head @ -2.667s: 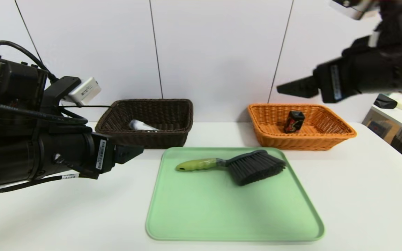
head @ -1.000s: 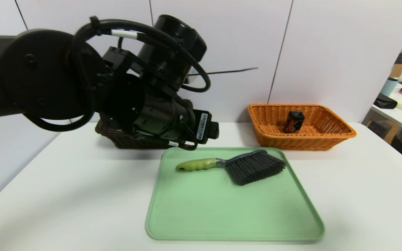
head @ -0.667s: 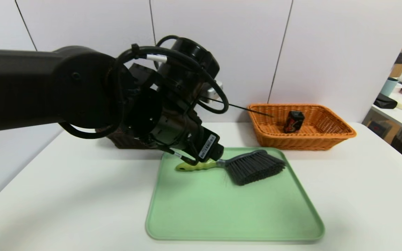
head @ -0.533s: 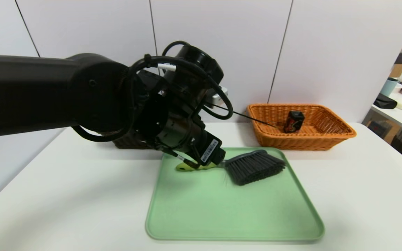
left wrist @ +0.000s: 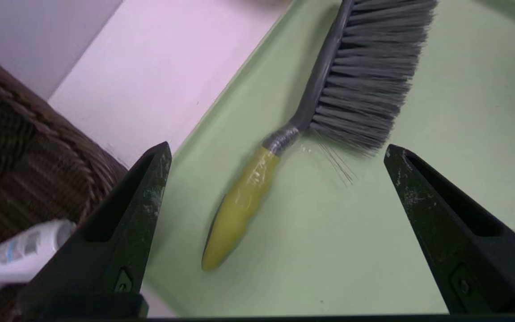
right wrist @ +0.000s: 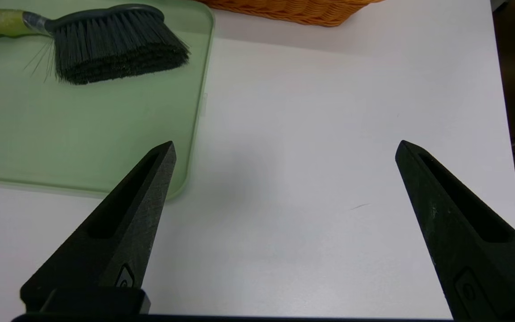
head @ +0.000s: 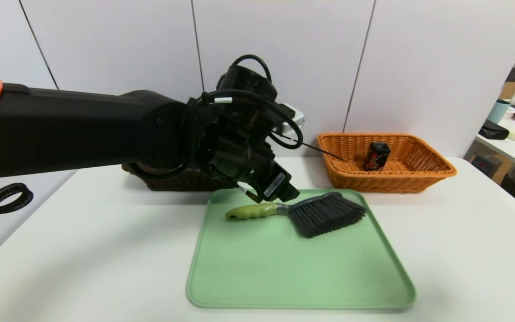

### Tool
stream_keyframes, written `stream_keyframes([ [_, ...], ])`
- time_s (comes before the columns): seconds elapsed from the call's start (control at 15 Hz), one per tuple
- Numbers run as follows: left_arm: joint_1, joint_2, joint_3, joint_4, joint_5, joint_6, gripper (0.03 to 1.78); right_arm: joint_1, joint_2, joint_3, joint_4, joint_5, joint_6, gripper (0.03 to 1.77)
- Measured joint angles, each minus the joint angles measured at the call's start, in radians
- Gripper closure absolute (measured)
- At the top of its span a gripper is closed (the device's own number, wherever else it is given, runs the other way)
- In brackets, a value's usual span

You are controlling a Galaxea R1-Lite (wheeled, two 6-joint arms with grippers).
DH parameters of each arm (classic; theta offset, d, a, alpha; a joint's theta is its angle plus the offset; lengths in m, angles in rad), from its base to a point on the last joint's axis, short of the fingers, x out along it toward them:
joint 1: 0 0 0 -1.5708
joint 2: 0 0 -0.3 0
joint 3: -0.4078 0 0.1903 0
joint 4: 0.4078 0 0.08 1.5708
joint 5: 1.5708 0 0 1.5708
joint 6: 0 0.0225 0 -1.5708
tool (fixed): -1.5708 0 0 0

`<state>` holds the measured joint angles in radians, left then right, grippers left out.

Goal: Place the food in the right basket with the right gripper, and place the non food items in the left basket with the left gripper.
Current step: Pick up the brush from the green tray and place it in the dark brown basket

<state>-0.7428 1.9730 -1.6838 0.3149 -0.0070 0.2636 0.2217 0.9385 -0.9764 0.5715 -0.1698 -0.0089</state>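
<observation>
The brush's green handle (head: pixel 251 211) lies at a slant on the tray below my left gripper's open fingers, so I should turn the gripper to line up with the brush and bring it down toward the neck (head: pixel 283 209).
A hand brush (head: pixel 315 213) with a green handle (left wrist: pixel 239 205) and dark bristles lies on the green tray (head: pixel 284 277). My left gripper (left wrist: pixel 277 147) hangs open well above the handle, which lies below the wide-apart jaws without touching them. In the head view the left gripper (head: pixel 284 192) sits at the tray's back edge. The white bottle (left wrist: pixel 11 261) lies in the dark brown left basket (left wrist: pixel 25 147), mostly hidden behind my arm in the head view. The food (head: pixel 377 155), a black box, stands in the orange right basket (head: pixel 436 172). My right gripper (right wrist: pixel 285 143) is open over bare table right of the tray.
The white table (head: pixel 83 268) meets a pale wall at the back. A side table (head: pixel 514 150) with an orange and other items stands at the far right. A black cable loop (head: pixel 2 201) hangs at the left edge.
My left arm swung from the left side over the tray and came down toward the brush handle. The right arm dropped from high at the right to the table's right edge.
</observation>
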Motion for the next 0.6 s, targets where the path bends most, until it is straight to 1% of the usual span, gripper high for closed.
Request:
stream_keyframes([
  [0.13, 0.036, 0.005, 0.000, -0.042, -0.059, 0.109, 0.12, 0.000, 0.000, 0.005, 0.000, 0.000, 0.005, 0.11],
  [0.53, 0.139, 0.000, 0.010, -0.111, -0.323, 0.422, 0.12, 0.010, -0.002, 0.011, -0.004, 0.008, 0.018, 0.11],
  [0.6, 0.150, 0.000, 0.023, -0.116, -0.343, 0.470, 0.12, 0.011, -0.003, 0.012, -0.003, 0.008, 0.019, 0.11],
])
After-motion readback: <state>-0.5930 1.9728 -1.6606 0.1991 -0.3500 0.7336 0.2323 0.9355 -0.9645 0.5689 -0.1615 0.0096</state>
